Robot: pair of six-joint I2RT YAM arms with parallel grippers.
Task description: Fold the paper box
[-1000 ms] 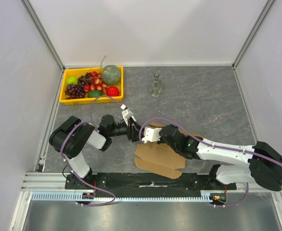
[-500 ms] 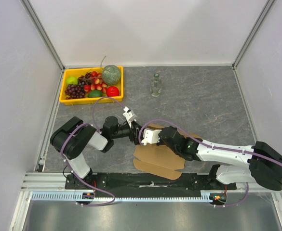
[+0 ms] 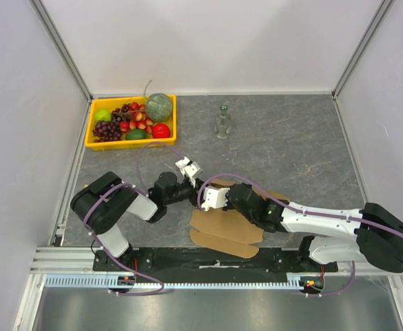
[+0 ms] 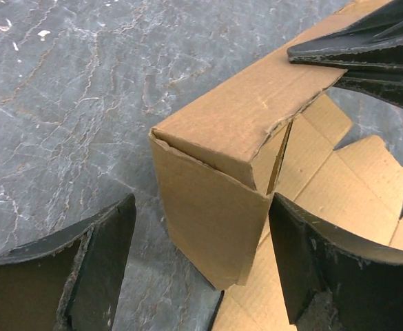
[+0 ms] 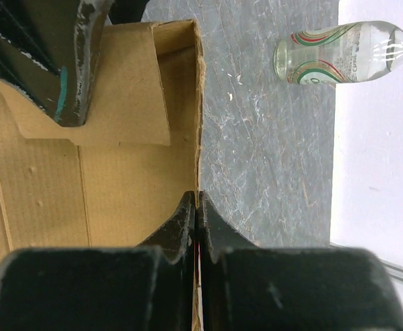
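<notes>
My left gripper needs to pinch the box's corner (image 4: pixel 218 224) closed while my right gripper holds the side with the tab steady, because a gap (image 4: pixel 211 160) separates the raised side's tab from the side panel.
The paper box (image 3: pixel 227 229) is brown corrugated cardboard, partly flat on the table near the front edge, with one wall raised. In the left wrist view its raised corner (image 4: pixel 211 186) stands between my left gripper's (image 4: pixel 201 207) open fingers, which straddle it without touching. My left gripper (image 3: pixel 193 183) meets the box's far left corner in the top view. My right gripper (image 5: pixel 197 198) is shut on the top edge of the raised wall (image 5: pixel 118 158), right beside it (image 3: pixel 208 188). Its fingers (image 4: pixel 366 48) also show in the left wrist view.
A yellow tray (image 3: pixel 91 127) of fruit stands at the back left. A small glass bottle (image 3: pixel 222 123) stands at the back middle and shows in the right wrist view (image 5: pixel 339 52). White walls enclose the grey table (image 3: pixel 291 145).
My left gripper has shifted a little right and toward the near edge, closing in on the box corner. My right gripper has kept its hold on the wall and moved slightly left.
</notes>
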